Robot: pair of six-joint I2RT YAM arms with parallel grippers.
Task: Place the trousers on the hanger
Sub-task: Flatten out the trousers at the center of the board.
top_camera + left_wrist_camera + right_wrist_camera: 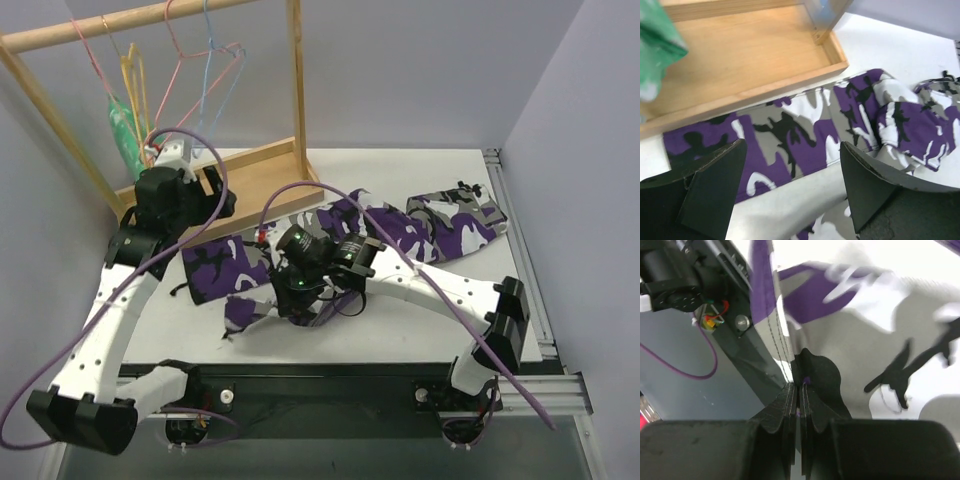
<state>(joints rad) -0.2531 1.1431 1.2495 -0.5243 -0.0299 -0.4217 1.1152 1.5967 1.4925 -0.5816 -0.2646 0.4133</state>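
Note:
My right gripper is pulling the side edge of the front leg [246, 311] toward the table's front edge [255, 358], and the leg hangs clear of the back leg. It should keep pulling until it gets there and then let go.
The camouflage trousers [440, 225] lie spread across the table from the left to the back right. They also show in the left wrist view [805, 130] and the right wrist view [805, 295]. My right gripper [298, 300] [800, 385] is shut on a fold of the trousers near their front middle edge. My left gripper [218, 195] [792, 145] is open and empty, above the trousers' left end beside the wooden base. The yellow hanger [133, 80] hangs on the rail at the back left, apart from both grippers.
A wooden rack stands at the back left with a top rail [130, 22], an upright post [297, 80] and a tray base [250, 170] [740, 60]. Pink hangers [180, 50], a blue hanger [210, 70] and a green-and-white garment [122, 130] [655, 40] hang there. A metal rail [520, 250] edges the table's right side.

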